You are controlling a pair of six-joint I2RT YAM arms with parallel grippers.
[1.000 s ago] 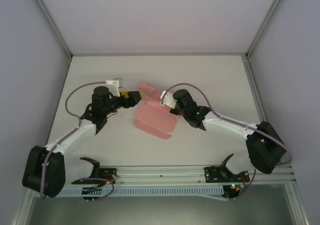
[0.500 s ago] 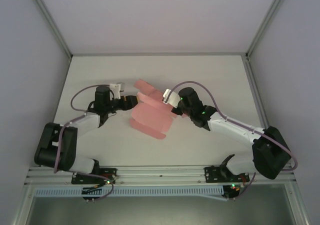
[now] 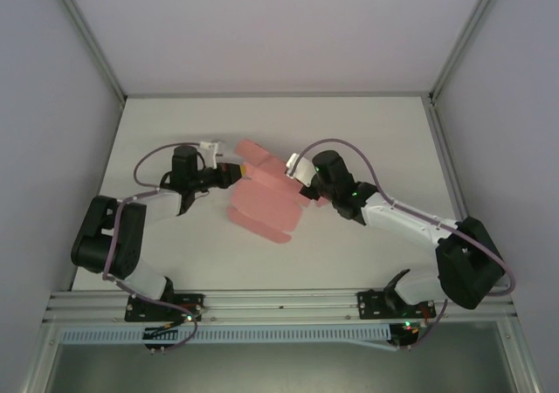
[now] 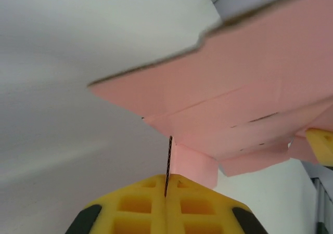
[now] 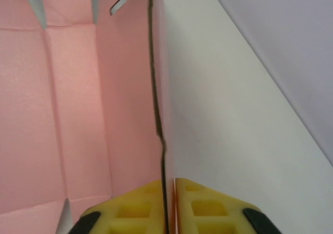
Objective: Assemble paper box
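Observation:
The sheet lies crooked and the robot's right gripper holds its edge close to the sheet's notch (image 5: pixel 159 135), so the robot should take a new grip farther along that edge and turn the sheet square.
The paper box (image 3: pixel 265 199) is a pale pink die-cut card sheet with flaps and creases, held up off the table between both arms. My left gripper (image 3: pixel 234 174) is shut on a small flap at the sheet's left edge; in the left wrist view the card's thin edge (image 4: pixel 168 158) runs between the yellow fingers (image 4: pixel 135 205). My right gripper (image 3: pixel 301 183) is shut on the sheet's right edge; in the right wrist view the edge (image 5: pixel 156 109) stands upright between the yellow fingers (image 5: pixel 208 208), with the pink inner face (image 5: pixel 73 99) spread to the left.
The white table (image 3: pixel 376 140) lies under the sheet, walled by grey panels on the left, right and back. An aluminium rail (image 3: pixel 279 301) runs along the near edge by the arm bases.
The left arm has come down while its gripper stays on the flap. The sheet has shifted slightly left and tilted; the right gripper rose slightly.

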